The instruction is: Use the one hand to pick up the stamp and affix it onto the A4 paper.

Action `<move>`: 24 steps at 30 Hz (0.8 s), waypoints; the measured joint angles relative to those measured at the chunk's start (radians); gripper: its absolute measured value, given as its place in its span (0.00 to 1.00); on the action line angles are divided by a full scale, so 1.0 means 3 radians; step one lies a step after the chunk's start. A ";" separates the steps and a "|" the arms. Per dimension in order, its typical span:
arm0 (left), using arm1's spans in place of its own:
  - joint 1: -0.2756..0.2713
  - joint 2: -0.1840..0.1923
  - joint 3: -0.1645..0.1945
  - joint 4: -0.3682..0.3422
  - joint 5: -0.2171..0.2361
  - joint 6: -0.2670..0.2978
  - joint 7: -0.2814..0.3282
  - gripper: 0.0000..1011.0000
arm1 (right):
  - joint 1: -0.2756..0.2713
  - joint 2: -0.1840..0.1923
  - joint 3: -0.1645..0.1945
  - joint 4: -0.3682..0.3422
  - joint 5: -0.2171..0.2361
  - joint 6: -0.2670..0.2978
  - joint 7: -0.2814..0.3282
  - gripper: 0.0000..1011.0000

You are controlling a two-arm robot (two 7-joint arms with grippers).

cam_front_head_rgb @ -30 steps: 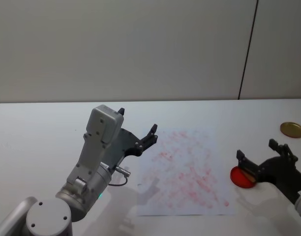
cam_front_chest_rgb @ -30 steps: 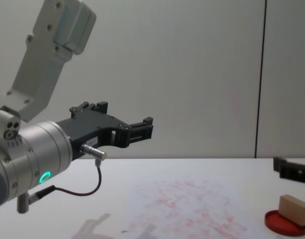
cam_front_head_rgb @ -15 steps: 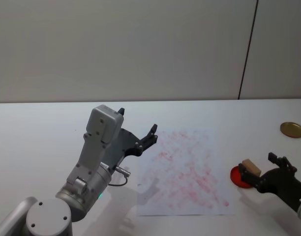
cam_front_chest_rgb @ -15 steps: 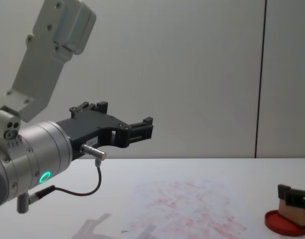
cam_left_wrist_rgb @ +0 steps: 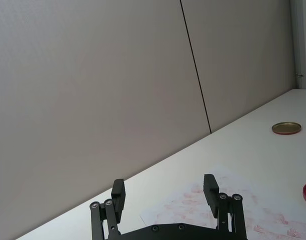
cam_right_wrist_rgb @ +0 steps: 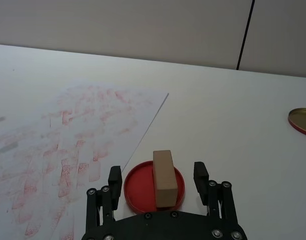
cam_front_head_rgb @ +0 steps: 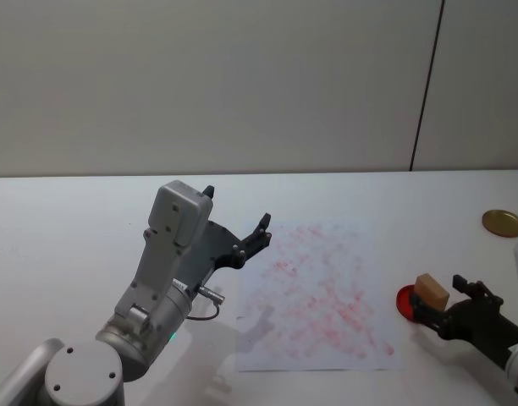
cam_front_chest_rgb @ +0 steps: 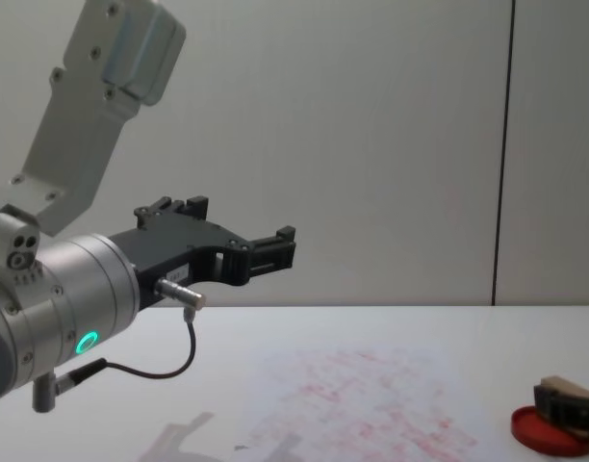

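The stamp (cam_right_wrist_rgb: 165,179) sits off-centre with open red surface (cam_right_wrist_rgb: 141,188) beside it, so it will come away and leave the red disc behind when the robot lifts.
The stamp (cam_right_wrist_rgb: 164,176), a pale wooden block, lies on a flat red disc (cam_right_wrist_rgb: 135,189) just off the right edge of the A4 paper (cam_right_wrist_rgb: 58,135). My right gripper (cam_right_wrist_rgb: 157,174) is low over the table and open. Its fingers (cam_right_wrist_rgb: 114,176) stand on either side of the stamp's near half, with a gap on each side. In the head view the stamp (cam_front_head_rgb: 431,292) and the right gripper (cam_front_head_rgb: 443,304) are at the lower right, beside the paper (cam_front_head_rgb: 318,296). My left gripper (cam_front_head_rgb: 237,207) hangs open and empty above the paper's left edge.
A gold round lid (cam_front_head_rgb: 503,222) lies at the far right of the white table (cam_front_head_rgb: 64,228). The left arm's grey wrist with its green ring light (cam_front_chest_rgb: 86,341) looms large on the chest view's left. A wall stands behind the table.
My right gripper has dropped, uncovering the stamp, which now sits between its open fingers. The left arm has not moved.
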 joint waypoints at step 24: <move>0.0000 0.0000 0.0000 0.0000 0.0000 0.0000 0.0000 0.98 | 0.0072 -0.0055 -0.0029 0.0142 -0.0047 -0.0057 0.0007 0.22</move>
